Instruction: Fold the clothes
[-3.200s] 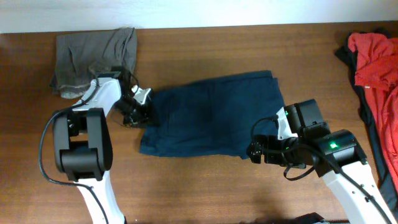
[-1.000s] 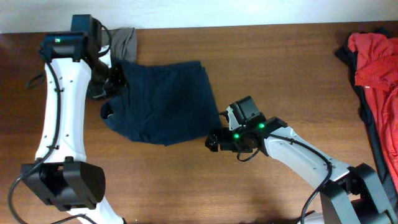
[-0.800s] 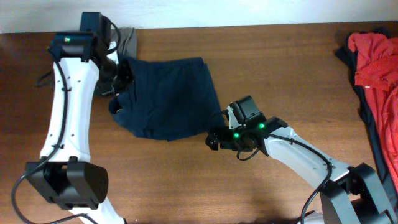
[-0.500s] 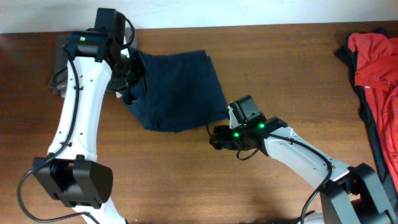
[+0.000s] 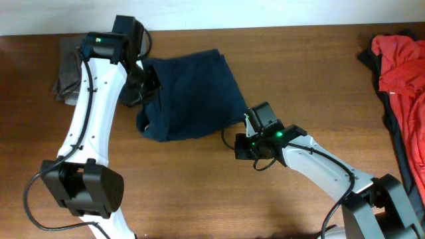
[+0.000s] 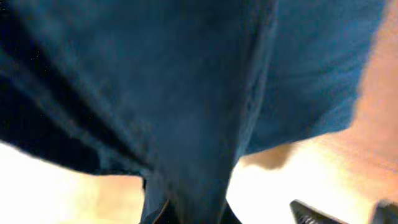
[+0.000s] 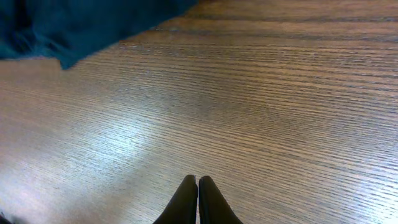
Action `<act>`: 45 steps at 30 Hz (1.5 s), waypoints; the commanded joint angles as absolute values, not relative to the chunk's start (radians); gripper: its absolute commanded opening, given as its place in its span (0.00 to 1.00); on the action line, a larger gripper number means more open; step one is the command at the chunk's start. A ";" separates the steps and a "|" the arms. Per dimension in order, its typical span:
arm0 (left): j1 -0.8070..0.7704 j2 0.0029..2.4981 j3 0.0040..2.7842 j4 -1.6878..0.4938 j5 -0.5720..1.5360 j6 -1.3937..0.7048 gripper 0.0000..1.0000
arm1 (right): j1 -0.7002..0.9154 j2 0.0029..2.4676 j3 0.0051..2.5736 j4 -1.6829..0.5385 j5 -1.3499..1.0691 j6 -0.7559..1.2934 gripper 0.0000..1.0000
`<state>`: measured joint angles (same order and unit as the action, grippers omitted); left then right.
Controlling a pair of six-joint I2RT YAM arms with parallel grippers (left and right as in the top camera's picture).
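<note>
The navy garment's lifted side (image 5: pixel 154 123) is hanging bunched up under my left gripper. Next, I pull it toward me first and then lay it over the garment's middle (image 5: pixel 198 96).
The dark navy garment (image 5: pixel 192 96) lies bunched on the wooden table (image 5: pixel 199 186), left of centre. Its left edge is lifted by my left gripper (image 5: pixel 147 87), which is shut on the cloth. In the left wrist view the navy fabric (image 6: pixel 186 93) fills the picture and hangs from the jaws at the bottom. My right gripper (image 5: pixel 239 145) sits just off the garment's lower right corner. Its fingertips (image 7: pixel 198 182) are pressed together over bare wood with nothing between them, and the navy hem (image 7: pixel 62 28) lies ahead to the left.
An olive-grey garment (image 5: pixel 66 66) lies at the back left, partly behind my left arm. A bright red garment (image 5: pixel 398 60) with dark fabric beside it hangs over the table's right edge. The table's back edge meets a white wall (image 5: pixel 265 13).
My left gripper has lifted the navy garment's edge, and the garment has bunched toward the left. My right gripper's jaws have gone from wide open to shut, on nothing.
</note>
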<state>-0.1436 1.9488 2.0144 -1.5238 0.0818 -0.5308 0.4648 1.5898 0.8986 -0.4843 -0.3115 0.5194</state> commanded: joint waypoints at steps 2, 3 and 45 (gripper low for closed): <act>-0.141 1.943 2.034 -1.626 -0.001 -0.546 0.01 | 0.471 1.596 0.897 -0.484 -0.276 0.514 0.08; -0.141 1.940 2.034 -1.647 -0.023 -0.546 0.01 | 0.471 1.596 0.897 -0.483 -0.275 0.514 0.08; -0.141 1.623 1.641 -1.335 0.059 -0.591 0.07 | 0.471 1.596 0.897 -0.489 -0.219 0.563 0.08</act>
<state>-0.1429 1.6009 1.6398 -1.3510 0.0391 -0.5732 0.4648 1.5898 0.8986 -0.4923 -0.2428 0.5503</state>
